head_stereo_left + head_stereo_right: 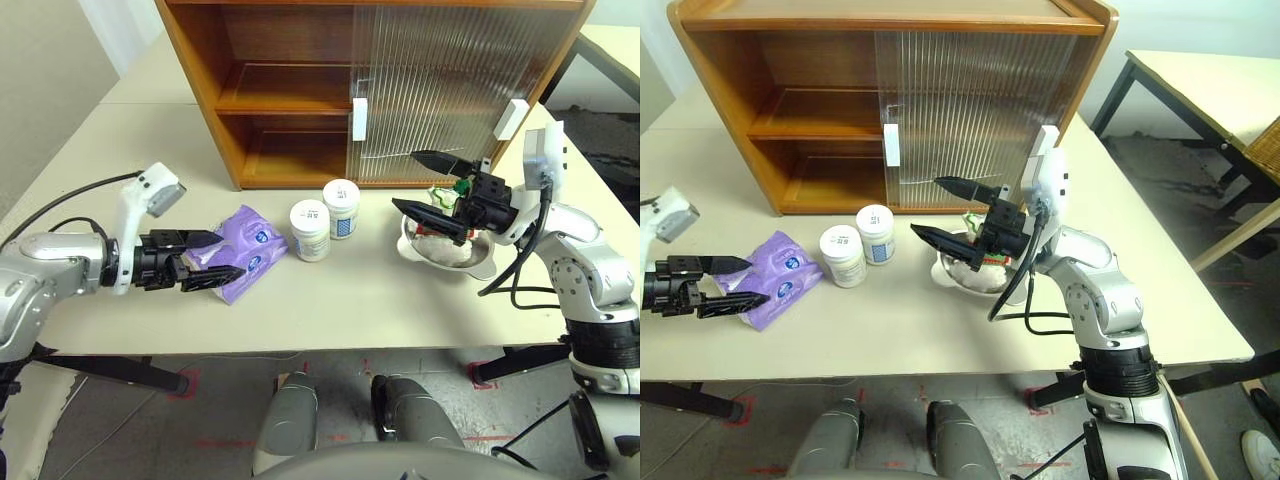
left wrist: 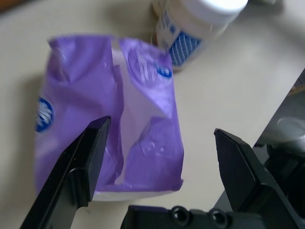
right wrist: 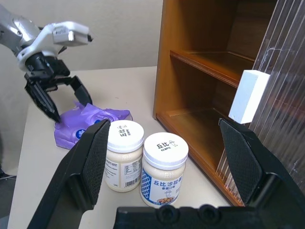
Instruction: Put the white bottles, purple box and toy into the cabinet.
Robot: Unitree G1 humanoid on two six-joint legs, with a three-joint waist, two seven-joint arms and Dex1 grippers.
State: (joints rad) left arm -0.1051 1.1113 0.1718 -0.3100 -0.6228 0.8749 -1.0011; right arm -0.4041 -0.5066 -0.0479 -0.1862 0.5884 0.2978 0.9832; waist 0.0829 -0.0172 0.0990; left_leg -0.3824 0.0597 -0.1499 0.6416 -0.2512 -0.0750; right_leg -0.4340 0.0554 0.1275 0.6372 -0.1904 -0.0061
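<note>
My left gripper keeps going down, with its open fingers on both sides of the purple box's near side (image 2: 172, 133), until they reach past its near corner (image 2: 175, 182), and then close.
The purple pack (image 1: 250, 243) lies flat on the table, left of the two white bottles (image 1: 310, 230) (image 1: 342, 207), which stand upright side by side. My left gripper (image 1: 230, 256) is open and angled down, its fingers on either side of the pack's near end (image 2: 143, 157) with nothing gripped. My right gripper (image 1: 405, 180) hangs open in the air, pointing left above the table. Behind it the toy (image 1: 448, 250) lies in a steel bowl (image 1: 482, 268), largely hidden. The cabinet (image 1: 200, 60) stands at the back, its left half open.
Both ribbed sliding doors (image 1: 440, 90) cover the cabinet's right half, with white handles (image 1: 359, 118) at their edges. The open left side shows bare shelves (image 1: 290, 95). A second table (image 1: 1200, 80) and a wicker chair stand off to the right.
</note>
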